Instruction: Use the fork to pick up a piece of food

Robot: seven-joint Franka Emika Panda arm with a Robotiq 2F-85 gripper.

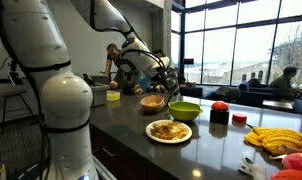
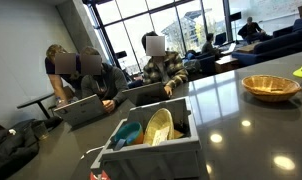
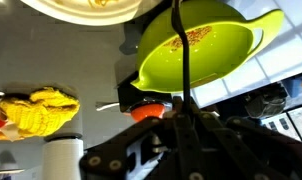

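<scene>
The robot's gripper is holding the fork over the green bowl (image 1: 185, 111), so it should move the fork back above the white plate and lower it to the food pieces (image 1: 169, 130).
My gripper (image 3: 179, 118) is shut on the fork (image 3: 181, 55), a thin dark stick that reaches out from the jaws in front of the green bowl (image 3: 206, 45). The white plate (image 3: 51, 8) with the pile of golden food pieces (image 3: 99, 3) lies at the top edge of the wrist view. In an exterior view the gripper (image 1: 163, 82) hangs above the counter, higher than the green bowl (image 1: 184, 110) and just to its left. The plate (image 1: 153, 135) holds the food pieces (image 1: 168, 129) nearer the camera. The fork is too thin to make out there.
A tan bowl (image 1: 153, 101) (image 2: 270, 86) stands beside the green bowl. A red-topped container (image 1: 219, 112) (image 3: 146, 112) and a yellow cloth (image 1: 276, 138) (image 3: 36, 110) lie further along the counter. A grey bin of dishes (image 2: 151, 140) stands at one end. People sit at tables behind.
</scene>
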